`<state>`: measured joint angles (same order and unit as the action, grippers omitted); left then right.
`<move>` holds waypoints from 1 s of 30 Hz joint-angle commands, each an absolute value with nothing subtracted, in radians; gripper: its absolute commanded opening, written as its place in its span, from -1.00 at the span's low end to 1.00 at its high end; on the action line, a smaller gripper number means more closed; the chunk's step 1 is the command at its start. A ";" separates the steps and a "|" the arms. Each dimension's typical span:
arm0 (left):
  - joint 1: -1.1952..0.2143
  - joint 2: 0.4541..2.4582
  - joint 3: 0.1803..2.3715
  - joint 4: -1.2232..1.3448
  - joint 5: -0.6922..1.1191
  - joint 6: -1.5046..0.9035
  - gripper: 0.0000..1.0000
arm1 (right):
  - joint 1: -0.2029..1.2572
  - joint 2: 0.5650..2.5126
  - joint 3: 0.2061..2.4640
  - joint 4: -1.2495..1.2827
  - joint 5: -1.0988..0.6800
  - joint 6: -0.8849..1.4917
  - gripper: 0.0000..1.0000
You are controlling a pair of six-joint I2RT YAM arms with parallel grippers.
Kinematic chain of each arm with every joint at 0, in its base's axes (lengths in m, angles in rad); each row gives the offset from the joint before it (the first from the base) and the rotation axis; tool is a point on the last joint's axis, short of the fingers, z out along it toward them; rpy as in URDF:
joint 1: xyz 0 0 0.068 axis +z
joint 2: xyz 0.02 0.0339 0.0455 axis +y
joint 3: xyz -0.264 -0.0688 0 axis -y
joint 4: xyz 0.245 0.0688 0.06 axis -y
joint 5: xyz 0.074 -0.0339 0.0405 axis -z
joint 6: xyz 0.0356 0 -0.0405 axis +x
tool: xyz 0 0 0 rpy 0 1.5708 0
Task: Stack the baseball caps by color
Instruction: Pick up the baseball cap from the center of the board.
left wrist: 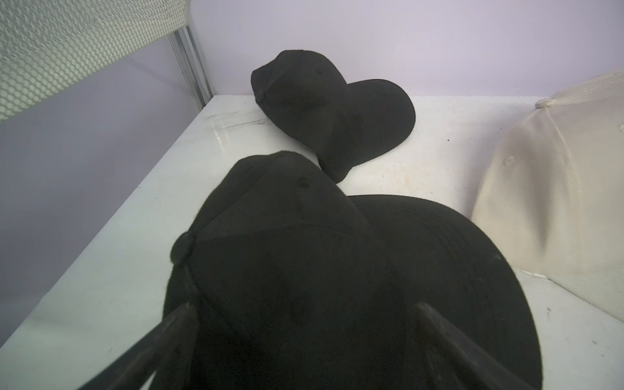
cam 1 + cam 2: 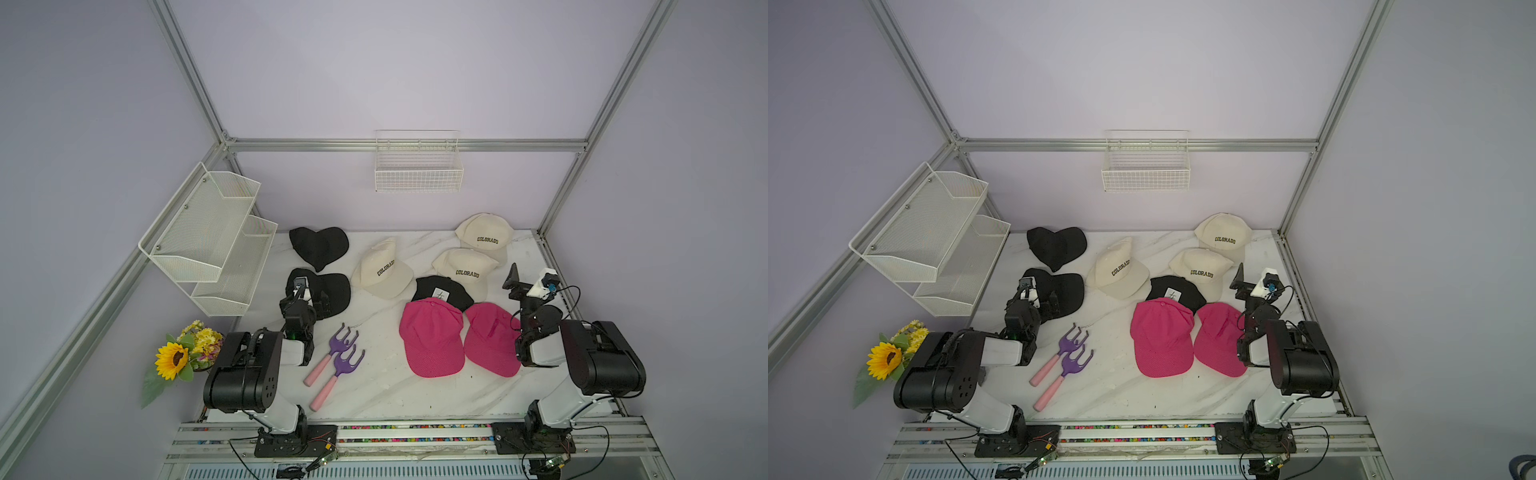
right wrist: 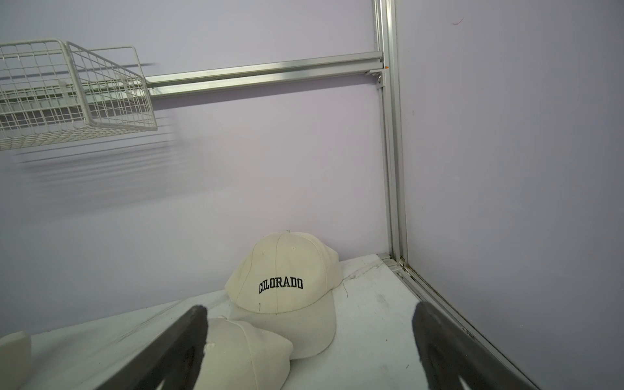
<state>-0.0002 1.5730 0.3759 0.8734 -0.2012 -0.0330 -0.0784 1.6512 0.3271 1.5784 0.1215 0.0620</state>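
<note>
I should pull the middle black cap (image 2: 456,293) clear with my right gripper and hand it to my left gripper, because it lies under the pink cap's top (image 2: 432,305).
Black baseball caps lie at the back left (image 2: 319,247), under my left gripper (image 2: 332,286), and mid-table (image 2: 442,291), tucked partly under a pink cap (image 2: 432,340). A second pink cap (image 2: 492,338) lies beside it. Cream COLORADO caps sit at centre (image 2: 384,270) and back right (image 2: 467,270) (image 2: 484,235). My left gripper (image 1: 305,310) is open, its jaws straddling the near black cap's crown (image 1: 287,253). My right gripper (image 3: 310,312) hangs open and empty above the table's right side, facing the far cream cap (image 3: 283,273).
Two purple hand rakes with pink handles (image 2: 332,353) (image 2: 338,376) lie near the left arm. A white mesh shelf (image 2: 208,237) hangs on the left wall, a wire basket (image 2: 417,166) on the back wall. Sunflowers (image 2: 183,353) stand at front left.
</note>
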 commanded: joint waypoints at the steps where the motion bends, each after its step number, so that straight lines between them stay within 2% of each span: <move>1: 0.004 1.557 0.382 0.923 -0.199 -0.014 1.00 | -0.075 1.604 0.335 1.632 0.131 0.058 0.95; 4: 0.002 1.513 0.381 0.895 -0.207 -0.011 0.99 | -0.075 1.503 0.360 1.497 0.167 0.076 0.95; 7: -0.006 1.422 0.410 0.762 -0.234 -0.005 1.00 | -0.075 1.405 0.419 1.334 0.193 0.081 0.95; 11: -0.104 1.261 0.486 0.580 -0.524 -0.030 1.00 | -0.075 1.308 0.546 1.040 0.177 0.186 0.95; 14: -0.229 1.174 0.538 0.496 -0.654 -0.072 1.00 | -0.075 1.271 0.648 0.821 0.043 0.259 0.95; 16: -0.315 1.154 0.611 0.352 -0.667 -0.162 1.00 | -0.074 1.259 0.688 0.730 -0.096 0.303 0.95; 18: -0.408 1.176 0.709 0.179 -0.643 -0.296 0.99 | -0.057 1.255 0.717 0.649 -0.209 0.337 0.95; 20: -0.493 1.219 0.795 0.020 -0.628 -0.440 1.00 | -0.029 1.254 0.734 0.582 -0.242 0.357 0.95; 23: -0.596 1.286 0.875 -0.103 -0.493 -0.578 1.00 | 0.018 1.250 0.715 0.537 -0.333 0.408 0.95; 27: -0.639 1.357 0.919 -0.158 -0.209 -0.677 1.00 | 0.126 1.242 0.669 0.442 -0.335 0.422 0.95; 30: -0.645 1.383 0.933 -0.202 -0.085 -0.703 1.00 | 0.168 1.207 0.632 0.387 -0.301 0.466 0.95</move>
